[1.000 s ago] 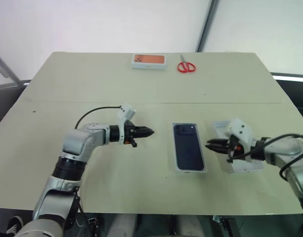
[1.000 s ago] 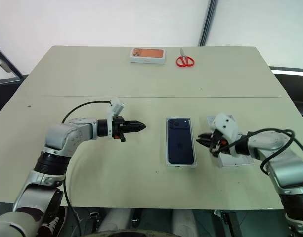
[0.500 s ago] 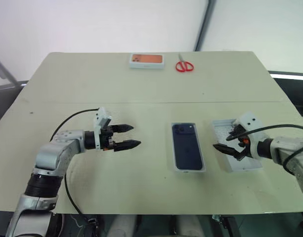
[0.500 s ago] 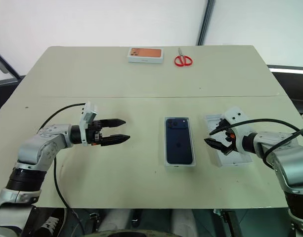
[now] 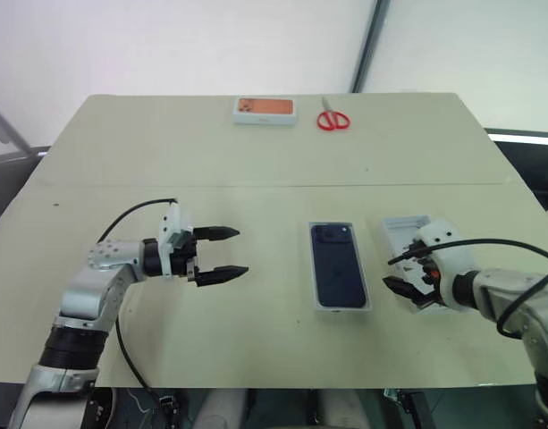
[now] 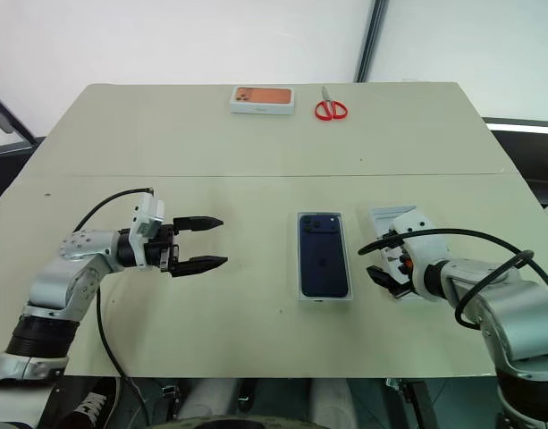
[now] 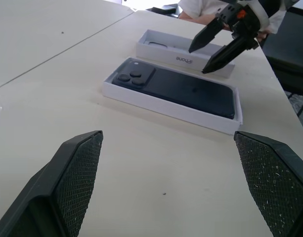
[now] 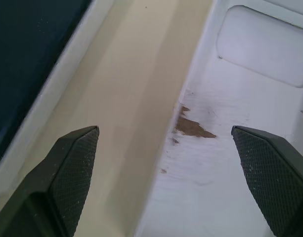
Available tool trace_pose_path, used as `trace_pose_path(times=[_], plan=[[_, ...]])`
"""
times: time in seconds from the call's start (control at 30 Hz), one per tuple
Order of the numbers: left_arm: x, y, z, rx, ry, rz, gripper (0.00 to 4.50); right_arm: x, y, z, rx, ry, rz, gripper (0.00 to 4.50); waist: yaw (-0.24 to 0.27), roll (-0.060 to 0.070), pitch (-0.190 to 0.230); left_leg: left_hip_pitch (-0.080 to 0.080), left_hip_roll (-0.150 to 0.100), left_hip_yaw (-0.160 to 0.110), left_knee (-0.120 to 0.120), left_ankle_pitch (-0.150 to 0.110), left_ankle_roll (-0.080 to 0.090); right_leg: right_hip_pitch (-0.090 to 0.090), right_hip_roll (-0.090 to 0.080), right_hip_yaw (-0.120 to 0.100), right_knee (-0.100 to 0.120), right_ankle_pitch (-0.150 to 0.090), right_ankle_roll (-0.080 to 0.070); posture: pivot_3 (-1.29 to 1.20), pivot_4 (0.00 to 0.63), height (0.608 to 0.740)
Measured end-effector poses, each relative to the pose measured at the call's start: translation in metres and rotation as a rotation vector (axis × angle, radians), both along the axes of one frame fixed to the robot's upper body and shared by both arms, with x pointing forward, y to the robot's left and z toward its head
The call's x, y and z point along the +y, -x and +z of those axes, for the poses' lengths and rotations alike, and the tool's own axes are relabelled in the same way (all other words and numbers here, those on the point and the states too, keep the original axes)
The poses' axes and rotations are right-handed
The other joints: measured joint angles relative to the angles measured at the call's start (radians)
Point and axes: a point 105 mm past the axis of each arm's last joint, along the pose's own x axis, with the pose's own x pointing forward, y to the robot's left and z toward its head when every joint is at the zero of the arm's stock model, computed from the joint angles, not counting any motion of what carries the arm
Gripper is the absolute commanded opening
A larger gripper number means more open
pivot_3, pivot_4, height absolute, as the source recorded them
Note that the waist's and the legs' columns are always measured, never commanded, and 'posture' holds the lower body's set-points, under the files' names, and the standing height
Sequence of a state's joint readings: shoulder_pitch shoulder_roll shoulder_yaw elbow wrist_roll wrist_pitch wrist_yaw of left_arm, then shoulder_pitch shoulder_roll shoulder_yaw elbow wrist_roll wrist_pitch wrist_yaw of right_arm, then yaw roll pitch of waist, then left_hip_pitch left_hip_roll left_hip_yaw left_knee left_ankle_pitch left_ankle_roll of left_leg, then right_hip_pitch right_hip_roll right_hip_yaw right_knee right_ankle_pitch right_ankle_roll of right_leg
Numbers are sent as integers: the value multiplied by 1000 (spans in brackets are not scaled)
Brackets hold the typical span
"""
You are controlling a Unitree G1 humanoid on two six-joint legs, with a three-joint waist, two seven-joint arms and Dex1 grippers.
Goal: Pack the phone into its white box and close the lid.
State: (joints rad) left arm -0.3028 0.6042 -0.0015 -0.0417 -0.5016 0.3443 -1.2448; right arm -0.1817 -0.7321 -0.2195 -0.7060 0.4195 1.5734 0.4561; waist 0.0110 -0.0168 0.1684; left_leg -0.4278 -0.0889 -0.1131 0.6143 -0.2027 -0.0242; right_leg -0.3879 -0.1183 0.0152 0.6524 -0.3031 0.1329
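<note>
Next, I pinch the lid's side (image 8: 167, 142) facing the phone with my right gripper and turn the lid over before I close the box, because the lid lies open side up (image 5: 404, 231).
The dark navy phone (image 5: 339, 273) lies camera side up in the shallow white box (image 5: 341, 307) at the table's middle. Just right of it, the lid (image 5: 403, 228) rests with its open side up. My right gripper (image 5: 390, 273) is open and tilted down over the lid's near left edge. In the right wrist view its fingers (image 8: 72, 168) straddle the lid's wall (image 8: 191, 89), with the phone (image 8: 22, 49) off to one side. My left gripper (image 5: 240, 251) is open and empty, well left of the box and pointing toward it.
A white box with an orange picture (image 5: 265, 109) and red scissors (image 5: 333, 120) lie at the table's far edge. A seam (image 5: 166, 185) crosses the table behind the arms. The front edge runs close below both arms.
Both grippers went from shut to open. The left arm drew back leftward, away from the phone. The right gripper pulled back slightly and tipped down over the lid.
</note>
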Motion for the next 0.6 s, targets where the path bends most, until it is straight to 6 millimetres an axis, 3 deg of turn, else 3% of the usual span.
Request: trace_pose_path(times=[0.4, 0.5, 0.6], plan=[[-4, 9, 0, 63, 42, -47, 4477, 4, 1, -2, 9, -14, -12, 4491, -1, 0, 0, 0, 0, 0, 0, 0, 0, 0, 0, 0, 0, 0, 0, 0, 150, 740], [-7, 10, 1, 56, 41, -53, 4500, 3, 1, -3, 7, -7, -21, 3656, -1, 0, 0, 0, 0, 0, 0, 0, 0, 0, 0, 0, 0, 0, 0, 0, 150, 740], [-13, 12, 1, 51, 51, -58, 4500, -7, 1, -8, 19, 34, -69, 2083, -1, 0, 0, 0, 0, 0, 0, 0, 0, 0, 0, 0, 0, 0, 0, 0, 150, 740]])
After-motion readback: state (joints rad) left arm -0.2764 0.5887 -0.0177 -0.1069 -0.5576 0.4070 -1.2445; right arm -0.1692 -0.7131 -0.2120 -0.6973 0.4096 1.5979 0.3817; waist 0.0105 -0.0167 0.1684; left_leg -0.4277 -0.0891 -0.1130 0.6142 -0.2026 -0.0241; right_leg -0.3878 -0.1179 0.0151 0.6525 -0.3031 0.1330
